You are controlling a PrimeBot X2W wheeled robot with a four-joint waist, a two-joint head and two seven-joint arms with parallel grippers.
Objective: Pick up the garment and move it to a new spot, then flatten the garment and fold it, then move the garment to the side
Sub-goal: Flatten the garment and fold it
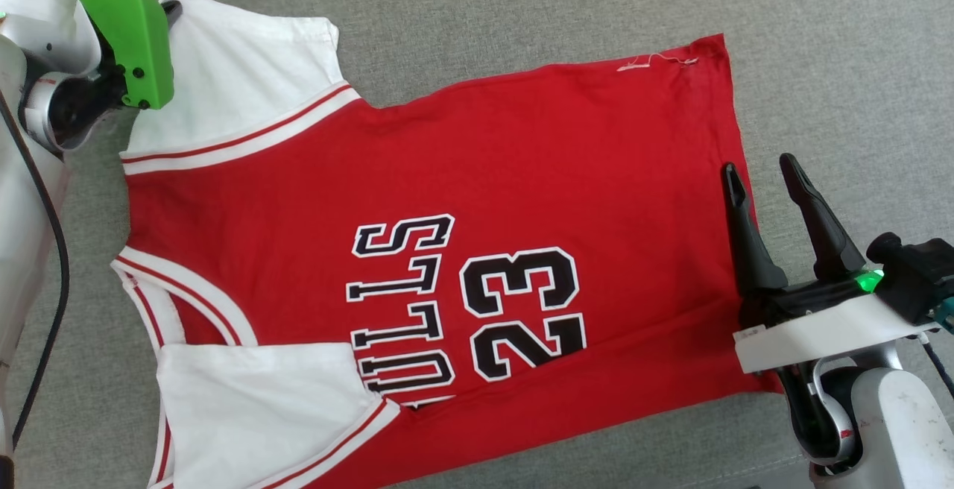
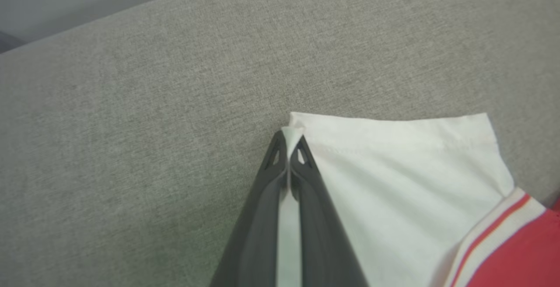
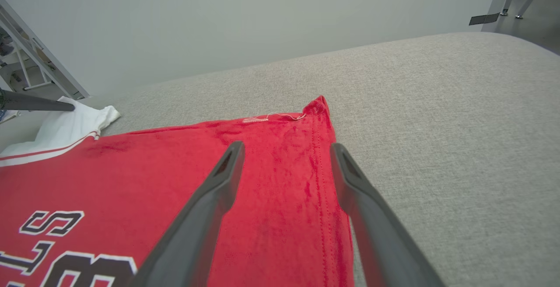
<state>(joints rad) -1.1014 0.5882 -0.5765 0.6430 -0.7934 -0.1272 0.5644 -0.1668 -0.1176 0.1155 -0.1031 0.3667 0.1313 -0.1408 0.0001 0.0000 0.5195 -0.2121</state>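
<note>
The garment's hem (image 1: 741, 177) has loose creases (image 1: 684, 326) running to it, so the hem will gather around the robot's right gripper and hang across the white sleeves when the robot folds it over.
The garment (image 1: 477, 198) is a red shirt with white sleeves and black "BULLS 23" print, lying flat on the grey cushion with its hem toward the right. In the left wrist view my left gripper (image 2: 289, 140) is shut on the corner of the far white sleeve (image 2: 393, 182), with white cloth pinched between the fingers. In the head view that arm's green part (image 1: 127, 27) sits over the same sleeve (image 1: 231, 86) at the upper left. My right gripper (image 1: 762, 168) stands open over the garment's hem edge (image 3: 323, 182), one finger over red cloth, the other beyond the edge.
The grey fabric surface (image 1: 820, 49) extends around the garment on all sides. A second white sleeve (image 1: 253, 407) lies folded in at the lower left. Metal frame legs (image 3: 39, 59) stand off the cushion at the far left of the right wrist view.
</note>
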